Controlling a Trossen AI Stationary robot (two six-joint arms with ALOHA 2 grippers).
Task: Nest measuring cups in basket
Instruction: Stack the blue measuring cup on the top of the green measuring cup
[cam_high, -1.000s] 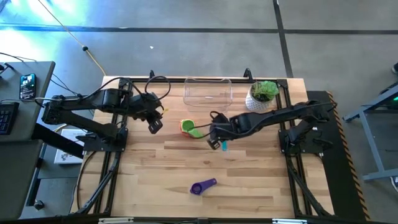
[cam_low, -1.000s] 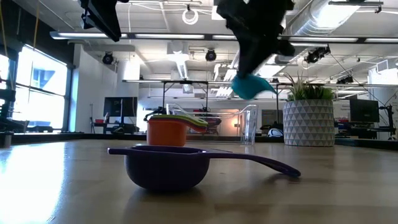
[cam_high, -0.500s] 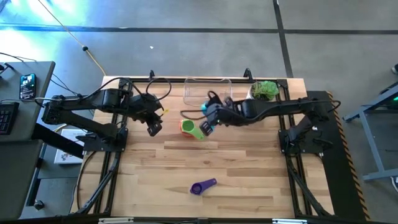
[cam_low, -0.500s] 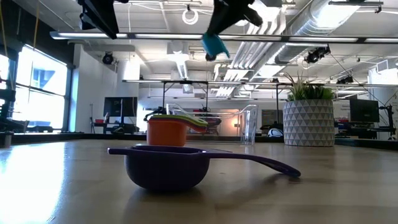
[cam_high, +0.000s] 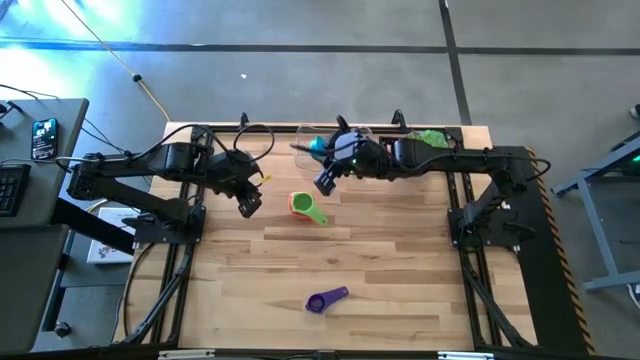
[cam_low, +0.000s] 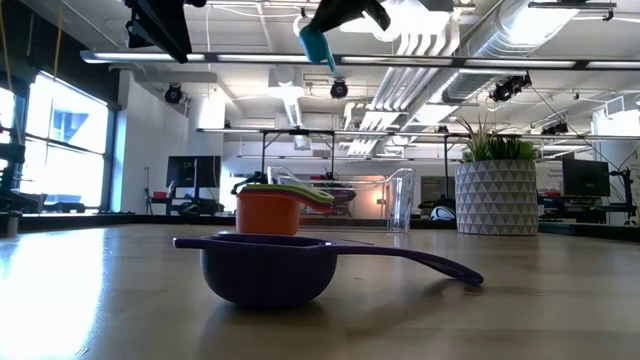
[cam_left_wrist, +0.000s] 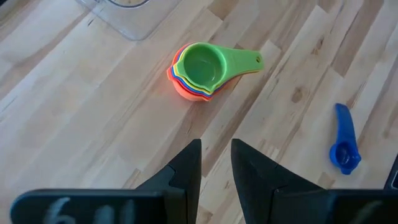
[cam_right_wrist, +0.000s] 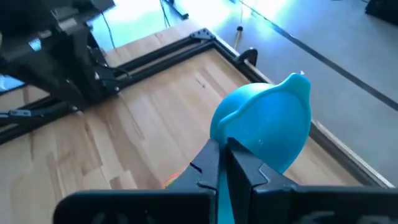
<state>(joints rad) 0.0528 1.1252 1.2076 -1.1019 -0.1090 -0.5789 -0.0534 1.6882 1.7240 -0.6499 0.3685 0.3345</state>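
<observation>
The teal cup (cam_high: 318, 146) is hanging at a tilt over the basket, past the stack, so next my right gripper swings it back and lowers it level into the green cup (cam_high: 303, 203).
My right gripper (cam_high: 330, 153) is raised high over the left part of the clear basket (cam_high: 352, 132) and is shut on the teal measuring cup (cam_high: 317, 146), which also shows in the low view (cam_low: 317, 45). A nested stack of cups (cam_high: 305, 207), orange at the bottom and green on top, rests on its base on the table in front of the basket. The purple cup (cam_high: 327, 299) sits upright near the table's near edge. My left gripper (cam_high: 248, 205) hangs open left of the stack, with nothing between its fingers (cam_left_wrist: 193, 165). My right gripper pinches the teal cup's flat handle (cam_right_wrist: 223, 180) between its two fingers (cam_right_wrist: 210, 163). The fingers slant down from the table's right side. The bowl (cam_right_wrist: 267, 121) sticks out beyond the fingertips with its rounded outside showing, and the cup is lifted clear of the table and basket.
A white pot with a green plant (cam_high: 428, 140) stands at the far right corner, beside the basket and partly under my right arm. Black frame rails run along both table sides. Bare wood lies between the stack and the purple cup (cam_low: 265, 265).
My right gripper has risen and gone toward the table's far edge and a little left, from right of the stack to over the basket, rolling its wrist. The teal cup went with it, lifted higher and turned about. The stack and purple cup stayed put.
</observation>
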